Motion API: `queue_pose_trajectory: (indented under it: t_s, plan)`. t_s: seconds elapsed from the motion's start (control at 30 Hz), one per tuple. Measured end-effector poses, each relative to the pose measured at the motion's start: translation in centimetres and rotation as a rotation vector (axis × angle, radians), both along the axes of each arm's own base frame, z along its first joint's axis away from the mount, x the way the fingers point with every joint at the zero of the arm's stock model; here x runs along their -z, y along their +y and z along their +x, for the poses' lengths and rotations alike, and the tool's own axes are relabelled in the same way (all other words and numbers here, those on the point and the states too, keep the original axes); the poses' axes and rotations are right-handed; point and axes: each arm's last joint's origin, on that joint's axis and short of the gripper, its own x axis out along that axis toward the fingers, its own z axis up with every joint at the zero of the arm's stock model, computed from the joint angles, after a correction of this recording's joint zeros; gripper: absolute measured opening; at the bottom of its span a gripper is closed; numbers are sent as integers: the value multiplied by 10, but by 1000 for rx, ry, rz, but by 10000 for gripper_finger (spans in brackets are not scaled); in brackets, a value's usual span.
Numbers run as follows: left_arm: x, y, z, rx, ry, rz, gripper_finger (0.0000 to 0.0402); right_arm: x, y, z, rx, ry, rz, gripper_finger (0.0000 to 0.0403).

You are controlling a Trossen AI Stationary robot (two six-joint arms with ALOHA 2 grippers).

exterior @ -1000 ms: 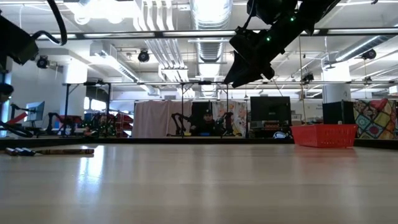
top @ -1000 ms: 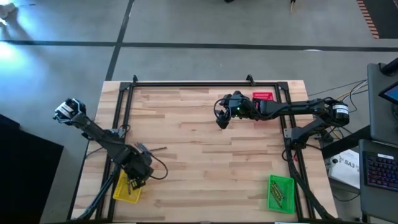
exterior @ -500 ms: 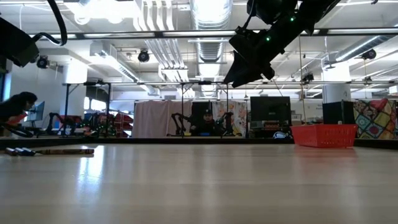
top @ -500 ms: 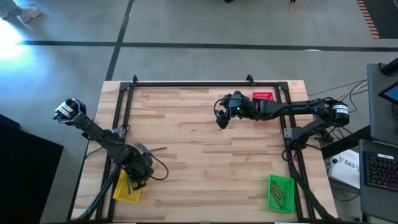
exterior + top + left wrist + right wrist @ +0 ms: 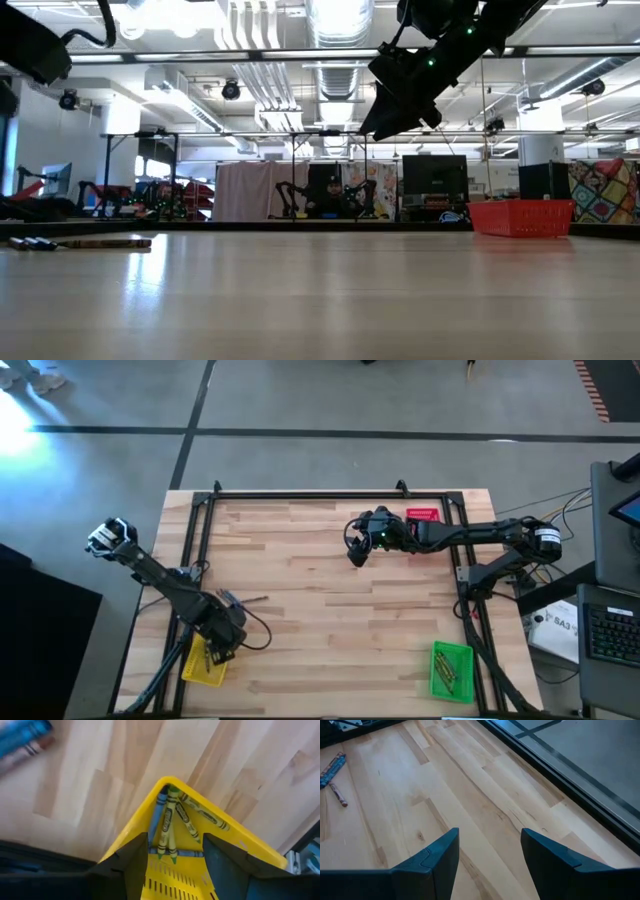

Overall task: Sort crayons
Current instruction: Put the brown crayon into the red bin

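The brown crayon (image 5: 257, 599) is far from my right gripper. My left gripper should pick it up and pass it to my right gripper above the table's middle (image 5: 332, 574).
My left gripper (image 5: 175, 851) hangs open over the yellow tray (image 5: 203, 668) at the table's near left corner, pointing almost straight down. Several crayons (image 5: 172, 820), yellow-green and two blue, lie in the tray's corner below and between its fingers, which touch none of them. A blue and a brown crayon (image 5: 250, 599) lie on the bare wood just beyond the tray; they also show as crayons (image 5: 90, 242) in the low view. My right gripper (image 5: 357, 552) hovers open above the far middle of the table with nothing between its fingers.
A red tray (image 5: 422, 515) stands at the far right, and a green tray (image 5: 450, 670) with crayons in it at the near right. A black frame (image 5: 300, 494) runs along the table's edges. The middle of the table is bare wood.
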Motion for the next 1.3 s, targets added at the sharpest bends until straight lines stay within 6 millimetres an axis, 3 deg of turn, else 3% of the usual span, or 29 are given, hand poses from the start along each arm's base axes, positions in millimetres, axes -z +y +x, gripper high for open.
queue_pose_trajectory:
  t_s: [0.3, 0.53, 0.63, 0.77, 0.97, 1.1, 1.3]
  plan:
    - [-22, -2, 10, 59, -152, 90, 169, -1, 0, 1, -12, -4, -4, 203]
    - [-34, 2, 19, 94, -288, 225, 169, -10, 20, 11, -347, -123, 49, 203]
    - [-36, 6, 22, 104, -315, 272, 169, -12, 31, 13, -410, -141, 32, 203]
    - [-34, 10, 24, 177, -340, 327, 168, 1, 55, 9, -394, 6, 62, 203]
    - [-34, 33, 41, 140, -392, 451, 168, 12, 81, 1, -244, 177, -161, 203]
    - [-34, 60, 55, 79, -375, 437, 168, 15, 75, -1, -210, 197, -198, 203]
    - [-26, 86, 62, 93, -349, 444, 168, 35, 40, -11, -96, 239, -165, 203]
